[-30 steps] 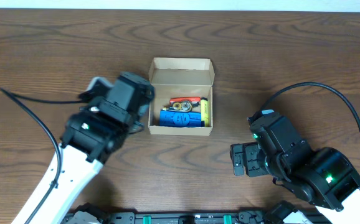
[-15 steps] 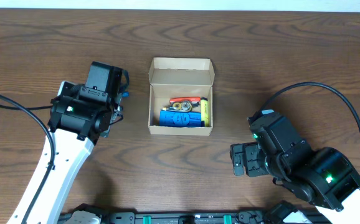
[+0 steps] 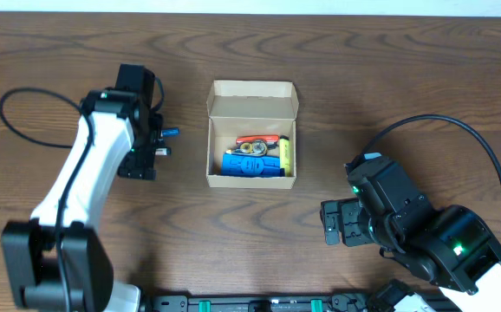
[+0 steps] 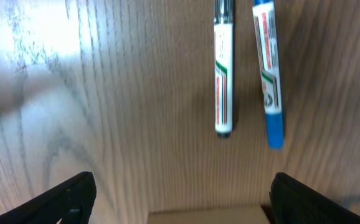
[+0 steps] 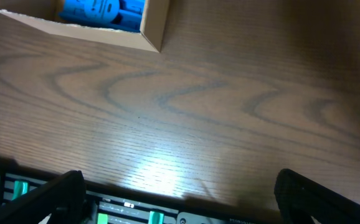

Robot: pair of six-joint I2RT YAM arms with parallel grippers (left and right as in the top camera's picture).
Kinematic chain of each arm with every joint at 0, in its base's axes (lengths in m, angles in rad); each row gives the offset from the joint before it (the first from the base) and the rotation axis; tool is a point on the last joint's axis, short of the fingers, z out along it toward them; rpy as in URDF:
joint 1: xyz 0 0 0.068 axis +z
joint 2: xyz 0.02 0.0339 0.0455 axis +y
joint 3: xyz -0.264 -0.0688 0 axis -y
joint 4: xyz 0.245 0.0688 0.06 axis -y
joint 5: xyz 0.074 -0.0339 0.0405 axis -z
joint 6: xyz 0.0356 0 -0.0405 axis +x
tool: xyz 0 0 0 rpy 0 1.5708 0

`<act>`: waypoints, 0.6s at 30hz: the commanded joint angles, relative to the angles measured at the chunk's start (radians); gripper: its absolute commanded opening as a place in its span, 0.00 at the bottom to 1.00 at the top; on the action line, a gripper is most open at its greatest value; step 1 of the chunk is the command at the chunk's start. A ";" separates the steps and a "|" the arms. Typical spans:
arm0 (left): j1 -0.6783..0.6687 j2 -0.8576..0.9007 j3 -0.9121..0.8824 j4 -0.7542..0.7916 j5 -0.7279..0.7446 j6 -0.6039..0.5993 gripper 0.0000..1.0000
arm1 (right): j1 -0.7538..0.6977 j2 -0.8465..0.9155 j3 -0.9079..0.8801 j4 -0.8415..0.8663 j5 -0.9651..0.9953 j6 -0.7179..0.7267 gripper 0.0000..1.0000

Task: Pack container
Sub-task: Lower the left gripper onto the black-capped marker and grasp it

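Observation:
My left gripper goes on down until its fingers straddle the white pen's body (image 4: 223, 76) before it closes, because a gap (image 4: 248, 87) separates the black-tipped white pen from the blue pen.
The container (image 3: 252, 107) is a tan cardboard box with its flap lid open at the far side. It holds a blue item (image 3: 252, 165), a red item (image 3: 259, 139) and a yellow pen (image 3: 287, 154). My left gripper (image 3: 155, 143) is open and empty, left of the box, over two pens on the table. In the left wrist view (image 4: 180, 190) a black-tipped white pen (image 4: 223, 74) and a blue pen (image 4: 268, 74) lie side by side beyond the jaws. My right gripper (image 3: 333, 223) is open and empty, right of and nearer than the box.
The right wrist view (image 5: 180, 186) shows the box's near corner (image 5: 153, 28), bare wood and the table's front rail (image 5: 136, 211) with green lights. A black cable (image 3: 25, 100) loops left of the left arm.
My left arm has swung away from the box's left wall, to the left and back, and now hangs over the two pens. The right arm has not moved.

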 commanded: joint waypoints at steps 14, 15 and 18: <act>0.059 0.259 0.071 0.048 -0.033 0.057 0.89 | 0.008 0.000 0.000 -0.001 -0.001 0.007 0.99; 0.059 0.267 0.071 0.053 -0.036 0.059 0.89 | 0.008 0.000 0.000 -0.001 -0.001 0.008 0.99; 0.061 0.289 0.071 0.068 -0.036 0.065 0.90 | 0.008 0.000 0.000 -0.001 -0.001 0.007 0.99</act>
